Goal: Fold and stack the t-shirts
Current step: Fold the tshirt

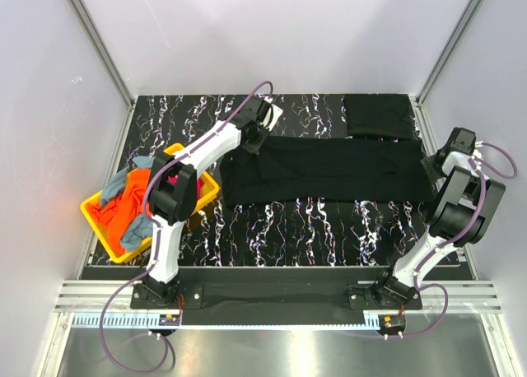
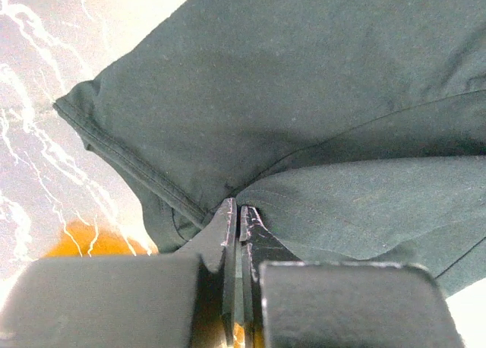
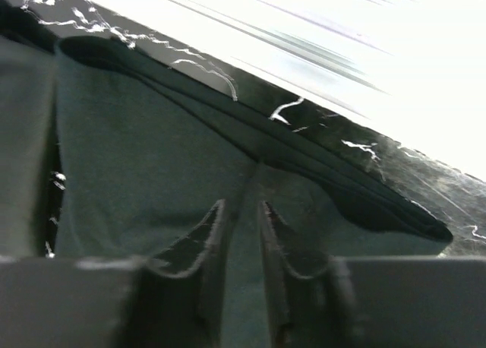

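A slanted fold [image 1: 282,168] bunches the black t-shirt near the yellow bin, so next my left gripper takes the t-shirt's end [image 1: 235,182] while my right gripper smooths the fold.
A black t-shirt [image 1: 329,169] lies stretched in a long band across the middle of the marbled table. My left gripper [image 1: 252,137] is at its far left corner. In the left wrist view the gripper [image 2: 237,211] is shut on a pinched fold of the shirt [image 2: 304,82]. My right gripper [image 1: 442,158] is at the shirt's right end. In the right wrist view the gripper [image 3: 241,207] is closed on the dark cloth [image 3: 137,135], which fills the narrow gap between its fingers. A folded black t-shirt [image 1: 379,115] lies at the back right.
A yellow bin [image 1: 103,237] at the left holds crumpled orange, pink and grey-blue garments [image 1: 128,202]. White walls and metal posts enclose the table [image 1: 313,229]. The folded shirt sits close behind the stretched one's right end.
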Robot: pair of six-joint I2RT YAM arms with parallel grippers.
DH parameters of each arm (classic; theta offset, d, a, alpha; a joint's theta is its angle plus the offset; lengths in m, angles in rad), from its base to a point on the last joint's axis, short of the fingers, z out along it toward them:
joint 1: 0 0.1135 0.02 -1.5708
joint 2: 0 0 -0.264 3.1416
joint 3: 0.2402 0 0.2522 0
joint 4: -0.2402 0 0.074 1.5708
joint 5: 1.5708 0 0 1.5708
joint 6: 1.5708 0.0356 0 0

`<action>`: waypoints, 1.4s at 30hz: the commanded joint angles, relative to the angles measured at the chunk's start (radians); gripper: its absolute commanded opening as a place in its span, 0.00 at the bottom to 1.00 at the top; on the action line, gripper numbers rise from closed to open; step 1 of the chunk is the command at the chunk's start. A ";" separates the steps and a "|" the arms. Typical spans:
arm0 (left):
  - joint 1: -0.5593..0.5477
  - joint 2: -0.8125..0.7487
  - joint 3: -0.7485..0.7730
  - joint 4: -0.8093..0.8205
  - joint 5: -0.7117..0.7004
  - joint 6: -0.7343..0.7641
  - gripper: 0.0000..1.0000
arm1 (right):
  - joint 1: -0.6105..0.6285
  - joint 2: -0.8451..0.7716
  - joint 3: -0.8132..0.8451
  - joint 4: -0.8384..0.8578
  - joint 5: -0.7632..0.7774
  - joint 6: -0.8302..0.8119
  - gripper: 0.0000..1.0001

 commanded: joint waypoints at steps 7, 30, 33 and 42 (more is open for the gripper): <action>0.012 0.036 0.142 0.027 0.109 0.054 0.00 | 0.022 -0.172 -0.007 -0.025 -0.075 -0.031 0.42; -0.037 0.182 0.294 0.134 0.209 0.132 0.04 | 0.303 -0.354 -0.090 0.082 -0.297 -0.195 0.47; -0.034 0.180 0.282 0.131 0.068 0.098 0.30 | 0.379 -0.355 -0.121 0.159 -0.362 -0.232 0.48; 0.144 -0.157 0.036 0.077 0.160 -0.262 0.44 | 0.839 -0.181 -0.011 0.250 -0.210 -0.435 0.48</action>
